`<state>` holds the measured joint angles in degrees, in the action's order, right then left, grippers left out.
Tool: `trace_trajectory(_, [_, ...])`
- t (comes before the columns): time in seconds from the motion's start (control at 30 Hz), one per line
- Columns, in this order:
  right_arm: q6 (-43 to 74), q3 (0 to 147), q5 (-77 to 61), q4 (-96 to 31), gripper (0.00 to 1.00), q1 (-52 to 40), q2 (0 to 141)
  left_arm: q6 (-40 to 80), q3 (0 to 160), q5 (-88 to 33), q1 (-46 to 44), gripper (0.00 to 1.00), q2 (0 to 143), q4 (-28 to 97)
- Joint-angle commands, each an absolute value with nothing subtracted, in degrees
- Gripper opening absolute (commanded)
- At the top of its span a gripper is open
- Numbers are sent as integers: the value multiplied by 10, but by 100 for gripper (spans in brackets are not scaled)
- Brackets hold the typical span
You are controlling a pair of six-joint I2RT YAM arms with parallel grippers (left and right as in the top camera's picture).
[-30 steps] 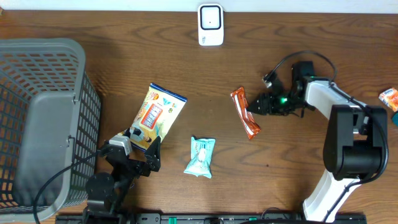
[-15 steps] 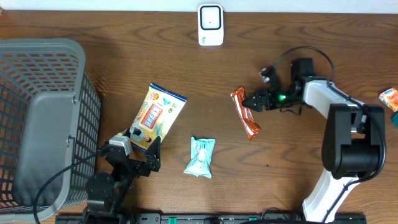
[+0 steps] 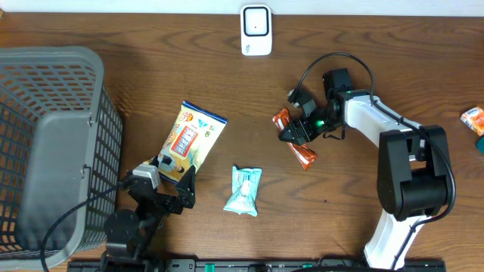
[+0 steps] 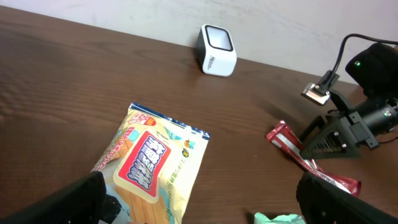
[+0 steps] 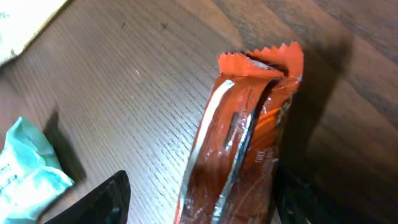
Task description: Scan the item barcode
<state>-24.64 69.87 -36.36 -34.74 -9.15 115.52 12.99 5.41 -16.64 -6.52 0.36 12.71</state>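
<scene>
My right gripper should open wider again, move toward the snack bar's far end (image 3: 281,118) and center over it before closing on it, since the snack bar (image 5: 255,162) lies close against one finger.
An orange-red snack bar wrapper (image 3: 305,156) lies on the wooden table right of centre. My right gripper (image 3: 292,134) hangs over its upper half, open. In the right wrist view the bar (image 5: 239,137) runs lengthwise between the two dark fingers (image 5: 102,199). The right one stands close beside the wrapper and the left one well apart from it. The white scanner (image 3: 256,30) stands at the table's far edge, also in the left wrist view (image 4: 217,51). My left gripper (image 3: 169,181) rests open at the near end of a yellow snack bag (image 3: 195,133).
A grey mesh basket (image 3: 45,151) fills the left side. A teal packet (image 3: 244,190) lies near the front centre. A small orange item (image 3: 473,119) sits at the right edge. The right arm's base (image 3: 412,204) stands at the front right.
My right gripper has travelled left from beside the orange-red bar to over it, and the bar's far end has shifted slightly left. The left arm has not moved.
</scene>
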Motion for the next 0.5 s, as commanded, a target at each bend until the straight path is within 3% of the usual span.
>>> trace_trajectory(0.0, [-280,677,-263,-361,70,-62,1228,118,45,-175,-63,98,2,141])
trace_trajectory(0.13, [-321,677,-298,-375,60,-52,1273,118,45,-175,-63,98,2,141])
trace_trajectory(0.3, [-342,682,-274,-380,36,-53,1329,118,45,-175,-63,98,2,141])
trace_trajectory(0.47, [-339,701,-268,-389,35,-53,1361,118,45,-175,-63,98,2,141])
